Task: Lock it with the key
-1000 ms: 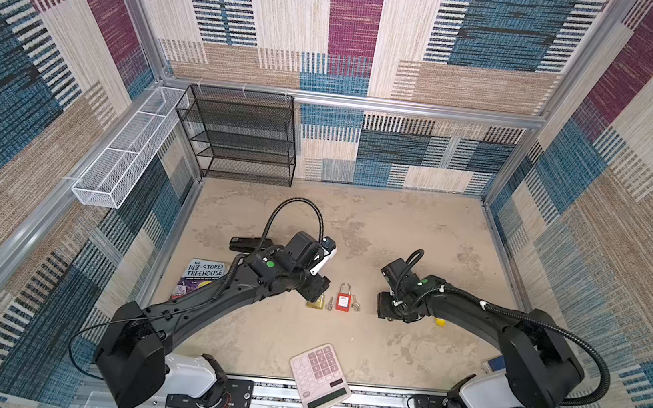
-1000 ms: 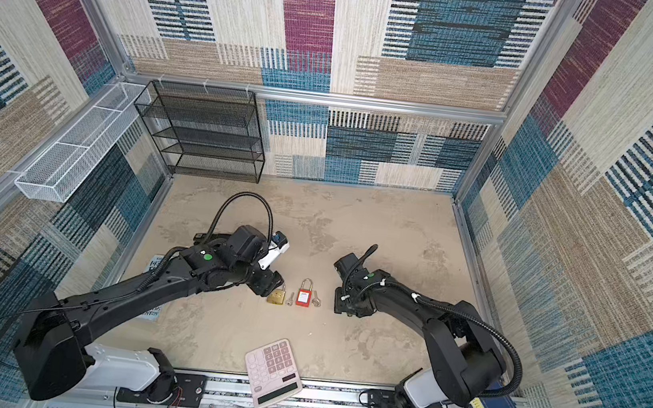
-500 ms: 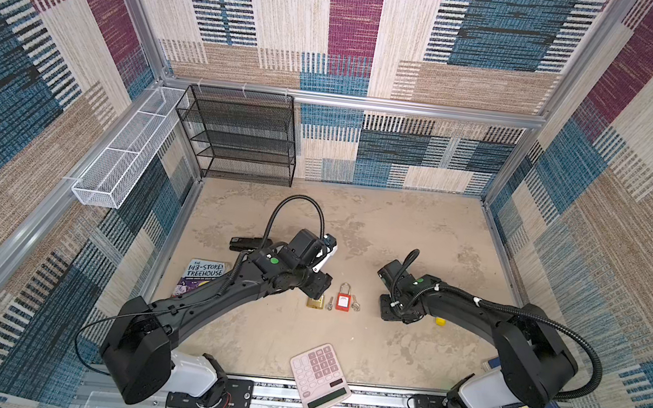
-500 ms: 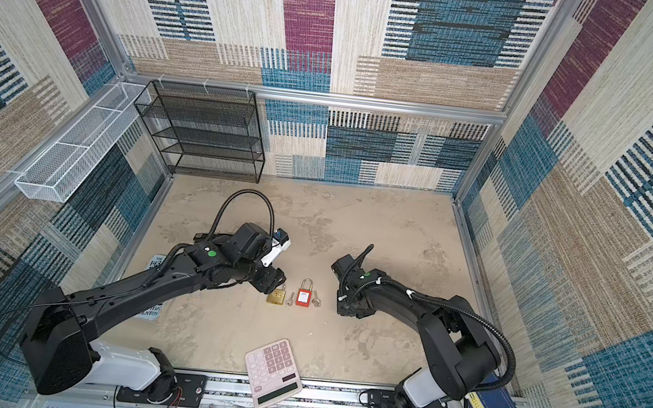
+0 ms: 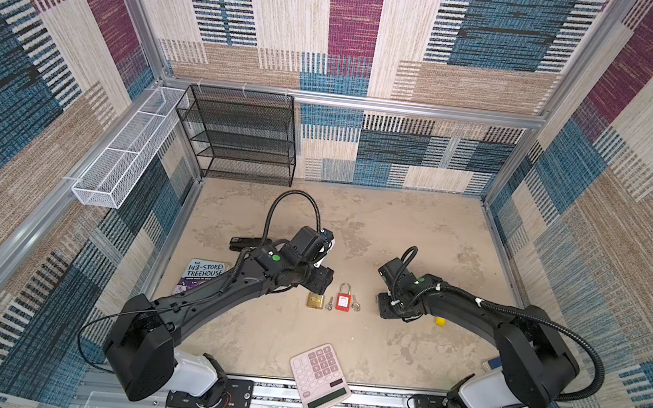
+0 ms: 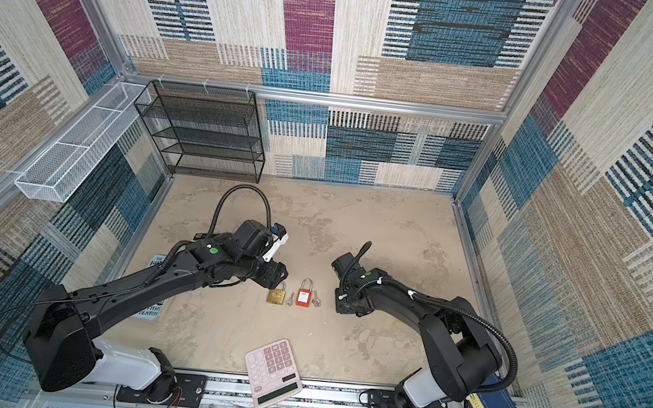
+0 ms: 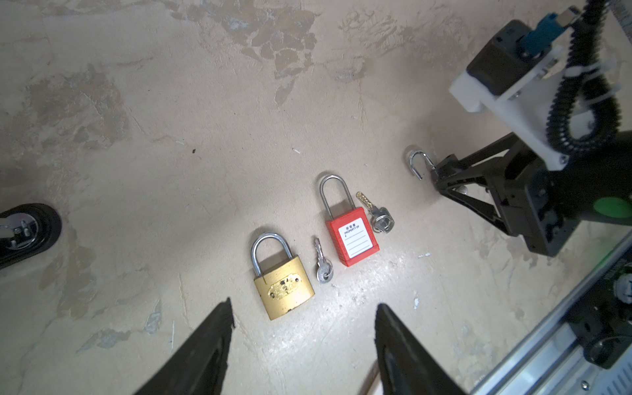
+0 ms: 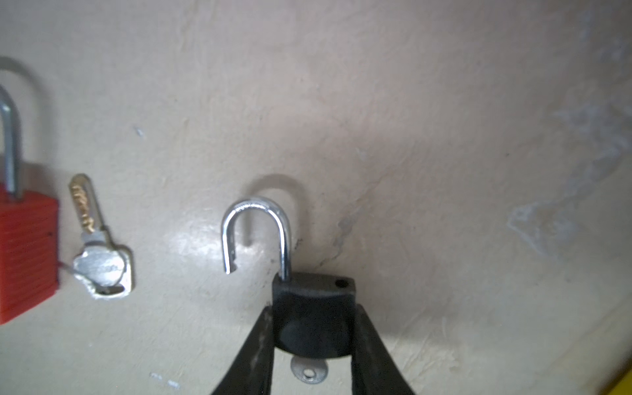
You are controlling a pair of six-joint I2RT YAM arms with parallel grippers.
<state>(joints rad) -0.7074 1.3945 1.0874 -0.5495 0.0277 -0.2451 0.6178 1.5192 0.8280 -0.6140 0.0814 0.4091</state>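
Note:
The black padlock's body (image 8: 314, 318) is in my right gripper and its open shackle is free, so my left gripper keeps moving toward the shackle (image 8: 255, 203) and closes on it.
In the right wrist view my right gripper (image 8: 313, 313) is shut on the body of a black padlock (image 8: 313, 294). Its steel shackle (image 8: 254, 232) stands swung open, and the head of a key (image 8: 308, 371) sticks out beneath the body. In both top views this gripper (image 5: 386, 309) sits low on the floor, right of the red padlock (image 5: 343, 301). My left gripper (image 7: 303, 306) is open, hovering just over a brass padlock (image 7: 284, 289) with its shackle closed. A small key (image 7: 323, 266) lies between the brass and red padlocks (image 7: 352, 237).
Another key (image 7: 376, 215) lies beside the red padlock. A pink calculator (image 5: 319, 378) sits at the front edge, a book (image 5: 204, 272) under my left arm, a small yellow piece (image 5: 440, 321) by my right arm. A black mesh rack (image 5: 240, 136) and a white wire basket (image 5: 126, 148) stand at the back left.
My right gripper's jaws have closed onto the black padlock's body, and that gripper has stayed in place. My left arm has hardly moved.

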